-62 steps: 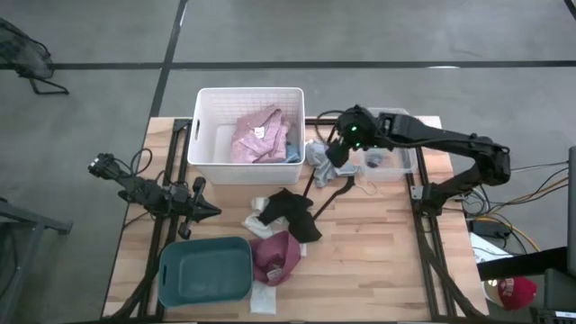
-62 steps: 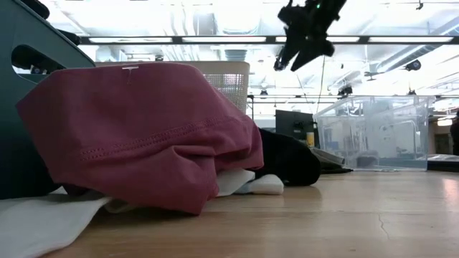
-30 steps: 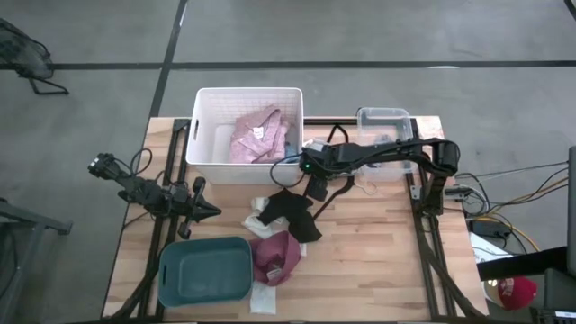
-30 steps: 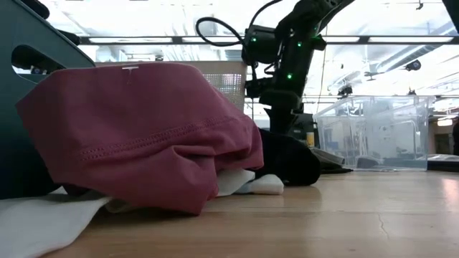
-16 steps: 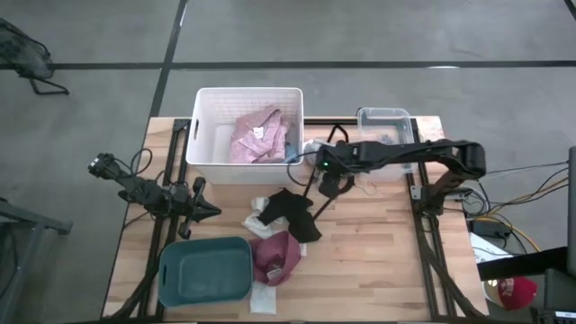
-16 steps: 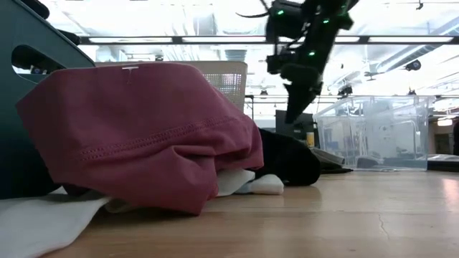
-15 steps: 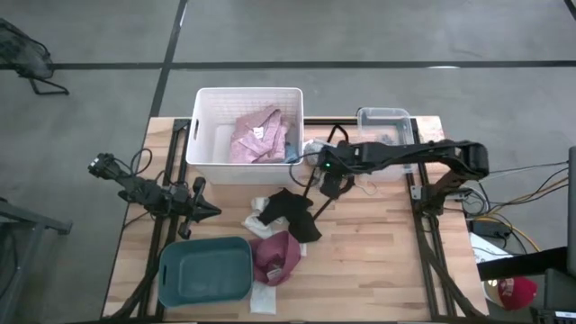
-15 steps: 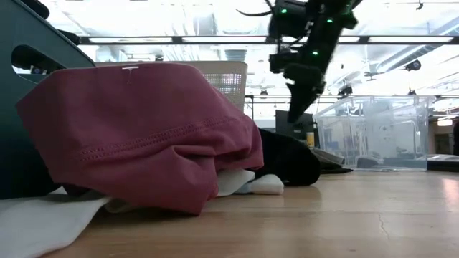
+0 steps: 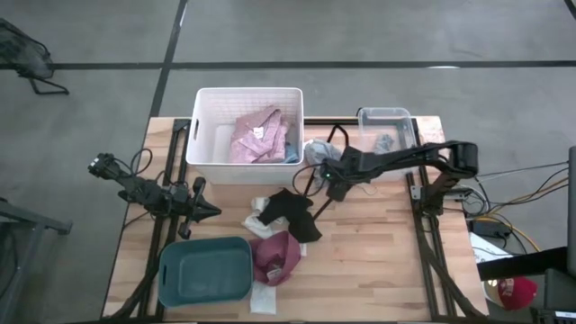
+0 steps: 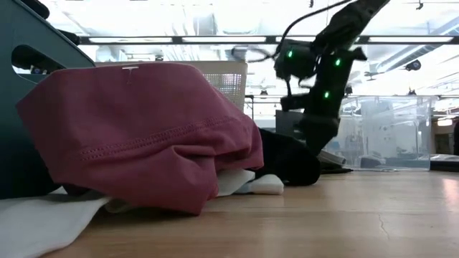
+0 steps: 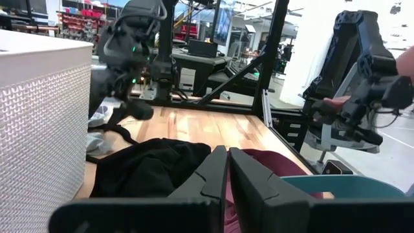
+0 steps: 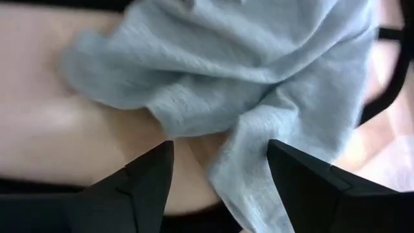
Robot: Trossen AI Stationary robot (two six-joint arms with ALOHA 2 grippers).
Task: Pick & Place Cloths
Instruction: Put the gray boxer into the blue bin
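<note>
The light grey cloth [image 9: 320, 151] is resting loosely over the black wire hanger, so when I lift, the cloth will come free and the hanger will stay behind.
My right gripper [image 9: 337, 186] is open and low over the table, pointing down at a light grey cloth [image 12: 246, 71] that lies crumpled on the wood [image 9: 316, 151]. A fold of the cloth [image 12: 242, 165] runs between the two fingers. A black piece [image 9: 293, 209] and a maroon piece [image 9: 274, 256] lie mid-table, with cream strips [image 9: 261, 295] under them. A pink checked shirt [image 9: 258, 135] lies in the white bin [image 9: 205, 135]. My left gripper [image 9: 203, 211] is shut and empty at the table's left. My right gripper comes at the grey cloth from above, one finger [image 12: 145, 178] on each side of a fold [image 12: 242, 165] that lies on the table. I cannot tell whether the fingers touch the cloth.
A black wire hanger [image 9: 320, 191] lies beside the right gripper. A clear bin [image 9: 407, 144] at the far right holds a small grey piece [image 9: 385, 141]. A teal bin [image 9: 205, 270] stands near the front left. Bare wood lies at the near right.
My right gripper has gone a little toward the table's right edge. It came down over the grey cloth.
</note>
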